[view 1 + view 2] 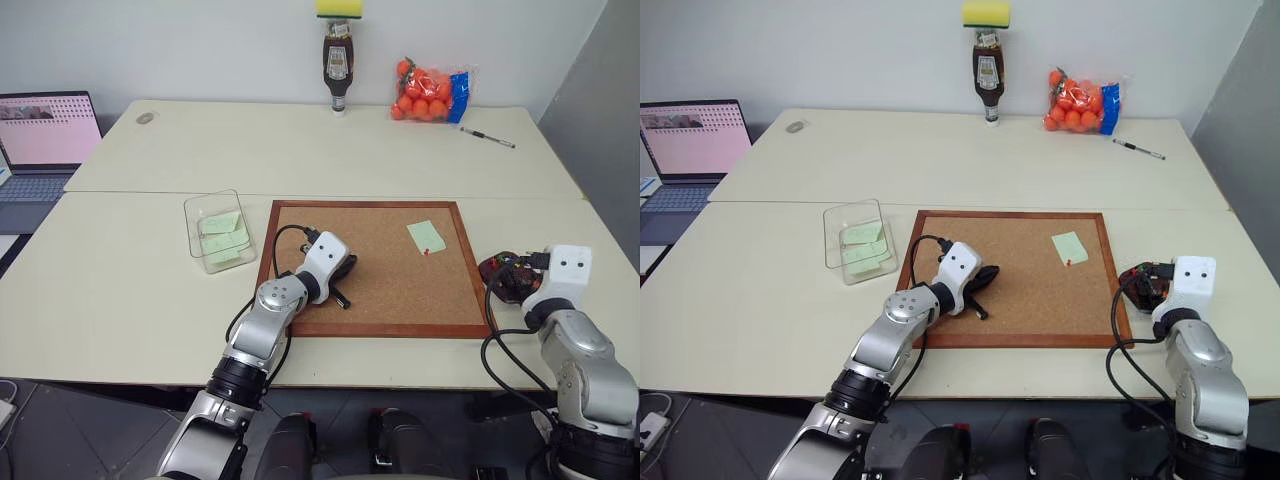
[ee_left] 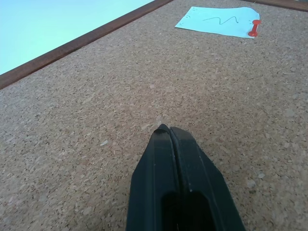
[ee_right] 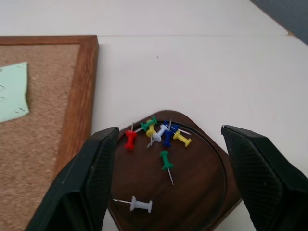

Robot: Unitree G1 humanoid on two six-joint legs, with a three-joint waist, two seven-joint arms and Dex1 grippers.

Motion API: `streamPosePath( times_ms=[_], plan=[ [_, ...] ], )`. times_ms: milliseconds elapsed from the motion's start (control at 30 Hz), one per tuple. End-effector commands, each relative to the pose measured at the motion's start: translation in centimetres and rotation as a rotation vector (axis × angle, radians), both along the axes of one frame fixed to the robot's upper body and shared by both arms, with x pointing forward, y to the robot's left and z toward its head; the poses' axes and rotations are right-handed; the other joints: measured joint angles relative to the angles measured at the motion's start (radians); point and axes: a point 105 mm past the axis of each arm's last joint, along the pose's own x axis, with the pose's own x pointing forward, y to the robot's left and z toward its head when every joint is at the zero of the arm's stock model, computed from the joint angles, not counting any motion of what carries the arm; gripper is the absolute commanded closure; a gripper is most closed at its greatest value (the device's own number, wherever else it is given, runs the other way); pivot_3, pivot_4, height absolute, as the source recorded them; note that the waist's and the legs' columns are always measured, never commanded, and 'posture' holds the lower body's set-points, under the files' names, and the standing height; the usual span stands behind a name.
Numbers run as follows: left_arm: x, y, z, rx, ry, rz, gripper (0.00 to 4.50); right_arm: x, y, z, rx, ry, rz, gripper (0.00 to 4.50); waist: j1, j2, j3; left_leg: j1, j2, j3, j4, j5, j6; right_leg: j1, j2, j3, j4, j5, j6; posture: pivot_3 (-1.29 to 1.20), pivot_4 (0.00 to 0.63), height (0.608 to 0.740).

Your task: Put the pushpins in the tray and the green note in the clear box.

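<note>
I should keep moving my open right gripper to the pushpin's head [image 1: 1070,263] and close it there, because the red pushpin is standing upright at the green note's near edge [image 1: 427,252].
The green note [image 1: 427,236] lies on the corkboard [image 1: 390,290], held at its near edge by a red pushpin [image 2: 254,28]. My left gripper [image 2: 166,131] is shut with nothing in it and rests low over the cork near the board's left side, well short of the note [image 2: 216,21]. Just right of the board, the dark brown tray [image 3: 202,185] holds several loose pushpins [image 3: 161,132] in mixed colours. My right gripper [image 3: 171,137] hovers open above the tray, one finger on either side of it. The clear box [image 1: 218,232] stands left of the board with pale green slips inside.
A laptop [image 1: 45,140] sits at the far left edge. At the back of the table stand a sauce bottle [image 1: 338,70] with a sponge on top, a bag of oranges [image 1: 430,92] and a pen [image 1: 488,137].
</note>
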Motion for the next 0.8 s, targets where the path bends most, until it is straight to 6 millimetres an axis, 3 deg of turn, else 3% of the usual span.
streamPosePath(
  times_ms=[33,167,300,433,600,800],
  plan=[
    [-0.5,-0.3,-1.2,0.022,0.044,-0.018,4.50,-0.1,4.5,2.1,-0.029,-0.073,0.213,0.98,-0.001,0.000,0.000,0.000,0.000,0.000,0.000,0.000,0.000,0.000,0.000,0.000,0.000,0.000,0.000,0.00,0.150,0.740],
    [-0.5,-0.4,-1.1,0.020,0.041,-0.020,4.50,1.3,7.2,1.8,-0.025,-0.074,0.319,0.98,-0.002,0.000,0.000,0.000,0.000,-0.002,0.000,0.000,0.000,0.000,0.000,0.000,0.000,0.000,0.000,0.00,0.150,0.740],
    [-0.4,-0.4,-0.9,0.020,0.036,-0.018,4.50,4.0,9.3,0.6,-0.025,-0.056,0.371,0.98,-0.001,0.000,0.000,0.000,0.000,-0.002,0.000,0.000,0.000,0.000,0.000,-0.001,0.000,0.000,0.000,0.00,0.150,0.740],
    [-0.4,-0.3,-0.9,0.020,0.033,-0.016,4.50,5.8,10.1,-0.4,-0.023,-0.047,0.374,0.98,0.002,0.000,0.000,0.000,0.000,-0.001,0.000,0.000,0.000,0.000,0.000,-0.001,0.000,0.000,0.000,0.00,0.150,0.740],
    [-0.4,-0.3,-0.9,0.018,0.034,-0.011,4.50,6.4,10.1,-1.3,-0.034,-0.037,0.373,0.98,0.002,0.000,0.000,-0.001,-0.001,0.000,0.000,0.000,0.000,0.000,0.000,0.000,0.000,0.000,0.000,0.00,0.150,0.740],
    [-0.5,-0.3,-1.0,0.016,0.036,-0.008,4.50,6.6,9.3,-1.6,-0.033,-0.038,0.350,2.10,0.001,0.000,0.000,0.000,0.000,0.000,0.000,0.000,0.000,0.000,0.000,0.000,0.001,0.000,0.000,0.00,0.150,0.740]
  ],
)
